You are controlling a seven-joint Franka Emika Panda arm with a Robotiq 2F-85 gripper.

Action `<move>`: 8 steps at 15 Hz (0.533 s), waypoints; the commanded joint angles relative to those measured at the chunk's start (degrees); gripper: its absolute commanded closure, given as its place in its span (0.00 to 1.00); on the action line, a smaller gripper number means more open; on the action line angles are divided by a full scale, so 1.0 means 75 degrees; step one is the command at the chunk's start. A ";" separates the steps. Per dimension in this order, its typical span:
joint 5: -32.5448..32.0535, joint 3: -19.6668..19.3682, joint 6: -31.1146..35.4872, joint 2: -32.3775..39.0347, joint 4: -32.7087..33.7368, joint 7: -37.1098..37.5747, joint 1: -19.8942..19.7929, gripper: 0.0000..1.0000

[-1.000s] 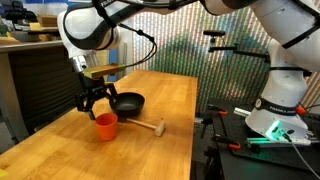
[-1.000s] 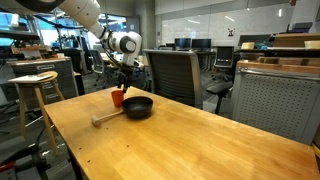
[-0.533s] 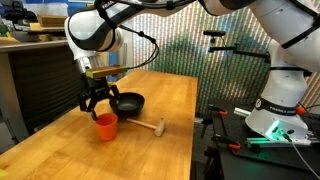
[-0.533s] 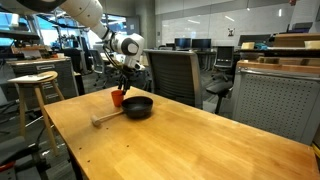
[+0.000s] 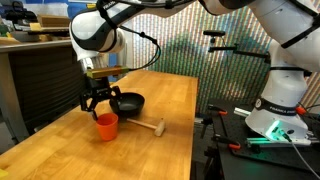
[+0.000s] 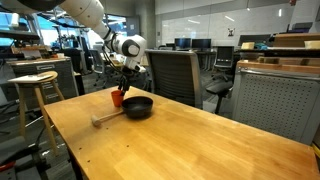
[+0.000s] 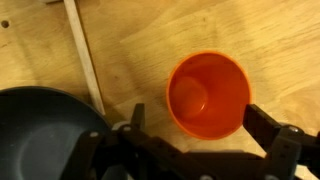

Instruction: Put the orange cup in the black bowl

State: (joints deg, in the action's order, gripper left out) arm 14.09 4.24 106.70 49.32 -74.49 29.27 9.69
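Note:
The robot's gripper should move over and pinch the cup's rim on the black bowl's side (image 7: 169,96), because the orange cup's opening (image 7: 208,93) is almost as wide as the gripper's opening.
The orange cup (image 5: 106,125) stands upright on the wooden table, open end up; it also shows in the other exterior view (image 6: 118,98) and in the wrist view (image 7: 208,94). The black bowl (image 5: 129,102) sits just beyond it on the table, seen also in an exterior view (image 6: 138,106) and at the lower left of the wrist view (image 7: 40,135). My gripper (image 5: 99,103) hangs open right above the cup, one finger on each side of the rim, not touching it (image 7: 200,125).
A pale wooden mallet-like stick (image 5: 152,127) lies on the table beside the cup and bowl; its handle shows in the wrist view (image 7: 82,55). A stool (image 6: 35,85) and an office chair (image 6: 170,75) stand beyond the table edges.
The arm has shifted slightly over the cup; the gripper stays open above it. Cup, bowl and stick have not moved.

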 commanded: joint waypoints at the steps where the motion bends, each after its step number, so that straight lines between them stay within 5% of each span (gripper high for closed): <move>1: 0.0324 -0.0009 0.0163 -0.0279 -0.0457 0.0025 -0.0055 0.00; 8: 0.0235 0.0011 0.1040 -0.1576 -0.1639 -0.0030 0.0206 0.00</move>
State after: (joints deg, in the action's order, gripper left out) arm 15.14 4.47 110.62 44.76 -79.13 29.26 10.36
